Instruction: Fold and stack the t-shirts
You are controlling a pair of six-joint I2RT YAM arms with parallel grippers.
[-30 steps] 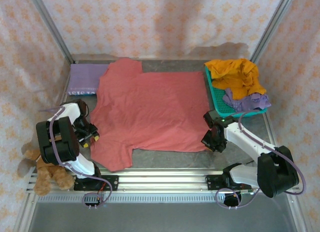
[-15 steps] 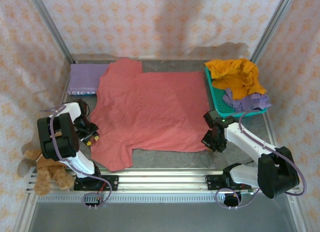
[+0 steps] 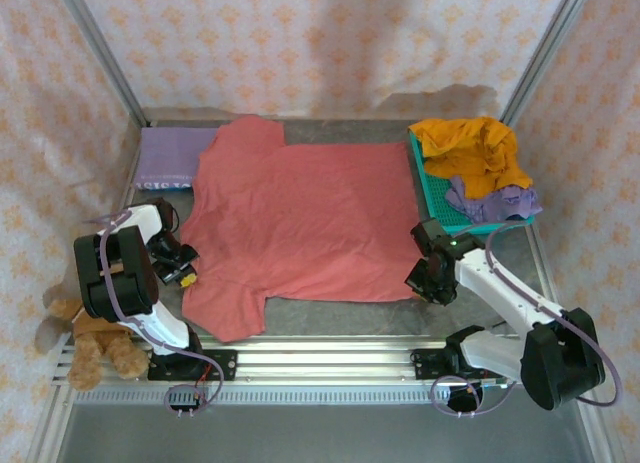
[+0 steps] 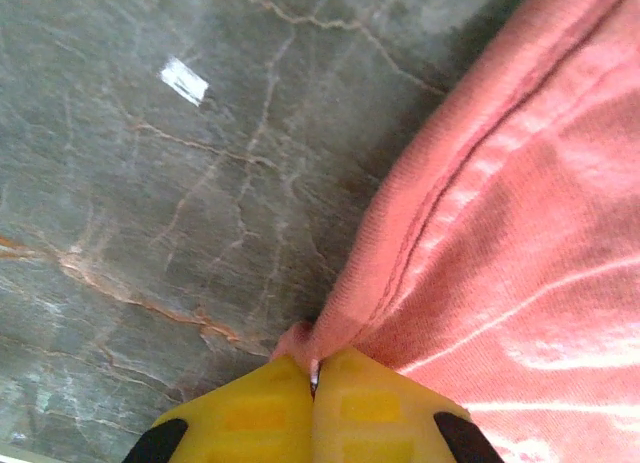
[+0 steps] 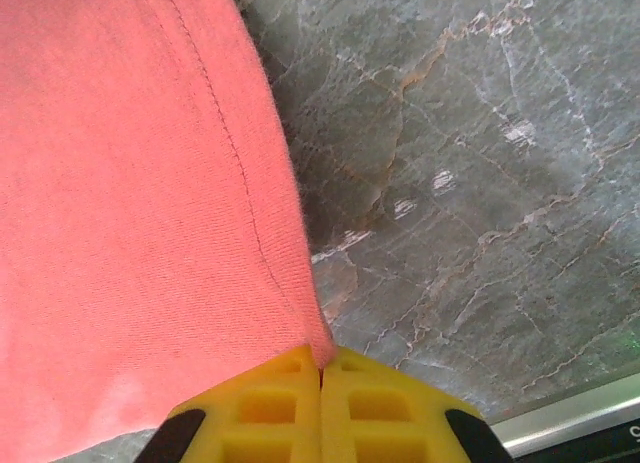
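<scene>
I should fold the red t-shirt's near side (image 3: 325, 286) inward with both grippers next, as they hold its ends, until it lies just inside the t-shirt's near edge.
The dusty red t-shirt (image 3: 300, 223) lies spread flat across the middle of the table. My left gripper (image 3: 186, 273) is shut on its left edge near the sleeve; in the left wrist view the yellow fingertips (image 4: 315, 368) pinch a fold of red cloth (image 4: 480, 233). At the shirt's near right corner my right gripper (image 3: 418, 279) is shut on the hem, and the right wrist view has the yellow fingertips (image 5: 322, 371) clamped on the red corner (image 5: 130, 213). A mustard orange shirt (image 3: 475, 151) and a lavender shirt (image 3: 490, 200) sit crumpled in the basket. A folded lavender shirt (image 3: 167, 158) lies at the back left.
The teal mesh basket (image 3: 432, 195) stands at the right, close to my right arm. A brown teddy bear (image 3: 95, 343) sits at the near left beside the left arm's base. Patterned walls enclose the grey marbled table (image 3: 330, 313), with a metal rail along its front.
My right arm has shifted slightly to the right, holding the hem corner. The left arm settled a little after the first frame. The shirt lies much as before.
</scene>
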